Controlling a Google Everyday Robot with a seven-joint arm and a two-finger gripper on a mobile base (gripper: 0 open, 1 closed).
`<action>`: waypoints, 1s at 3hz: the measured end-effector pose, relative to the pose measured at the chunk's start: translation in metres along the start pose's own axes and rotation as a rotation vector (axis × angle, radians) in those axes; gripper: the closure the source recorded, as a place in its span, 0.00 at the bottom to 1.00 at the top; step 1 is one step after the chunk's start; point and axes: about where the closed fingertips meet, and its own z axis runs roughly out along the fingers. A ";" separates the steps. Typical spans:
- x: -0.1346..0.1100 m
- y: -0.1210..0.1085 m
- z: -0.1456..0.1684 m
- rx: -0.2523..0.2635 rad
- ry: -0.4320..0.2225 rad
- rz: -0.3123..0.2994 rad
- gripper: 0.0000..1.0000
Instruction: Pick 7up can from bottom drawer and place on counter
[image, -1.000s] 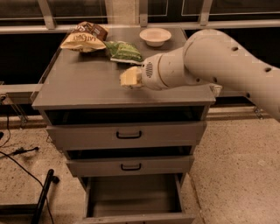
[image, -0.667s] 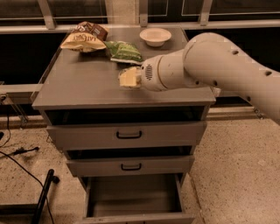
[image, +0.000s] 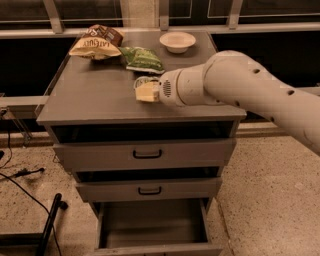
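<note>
The 7up can (image: 147, 79) is over the clear counter (image: 142, 107) in front of the green snack bag, so the robot's gripper should go on going down until the can sits there, and then let go.
My gripper (image: 146, 91) is over the middle of the counter (image: 90, 97), at the end of the big white arm that comes in from the right. It is shut on the 7up can (image: 144, 81). Only the can's silvery-green upper part shows behind a pale yellow finger (image: 148, 93). The can is at or just above the counter top; I cannot tell whether it touches. The bottom drawer (image: 150, 222) is pulled open below, and its grey inside is bare.
A brown chip bag (image: 97, 42) and a flat green snack bag (image: 141, 59) lie at the back of the counter. A white bowl (image: 177, 41) stands at the back right. The two upper drawers (image: 147, 154) are slightly open. Black cables (image: 22, 175) lie on the floor at left.
</note>
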 end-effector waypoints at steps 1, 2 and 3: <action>0.002 -0.011 0.014 0.024 -0.028 -0.064 1.00; 0.003 -0.020 0.025 0.042 -0.047 -0.102 1.00; 0.008 -0.030 0.039 0.060 -0.083 -0.132 1.00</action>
